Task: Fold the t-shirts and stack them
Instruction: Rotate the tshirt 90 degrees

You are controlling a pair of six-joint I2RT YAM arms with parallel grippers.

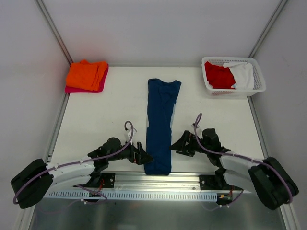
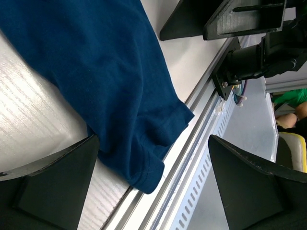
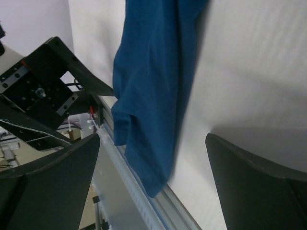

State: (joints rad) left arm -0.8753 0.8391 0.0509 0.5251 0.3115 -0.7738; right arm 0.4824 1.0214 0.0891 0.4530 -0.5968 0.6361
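Note:
Next, the left gripper grabs the t-shirt's far end (image 1: 156, 85) and pulls the t-shirt outward before folding, because the navy blue t-shirt's near end (image 1: 158, 168) lies over the front edge of the table.
The navy blue t-shirt (image 1: 160, 122) lies as a long narrow strip down the middle of the table, its near end over the front edge. My left gripper (image 1: 145, 157) is open and empty just left of that near end, which shows in the left wrist view (image 2: 110, 76). My right gripper (image 1: 176, 146) is open and empty just right of the strip, seen in the right wrist view (image 3: 153, 91). An orange t-shirt (image 1: 86, 74) lies on a magenta-pink one (image 1: 101, 84) at the far left. A red t-shirt (image 1: 218, 75) and a white one (image 1: 243, 75) lie in the basket.
A white plastic lattice basket (image 1: 259, 84) stands at the far right corner. A metal rail (image 1: 158, 179) runs along the table's front edge. White walls close in the table on three sides.

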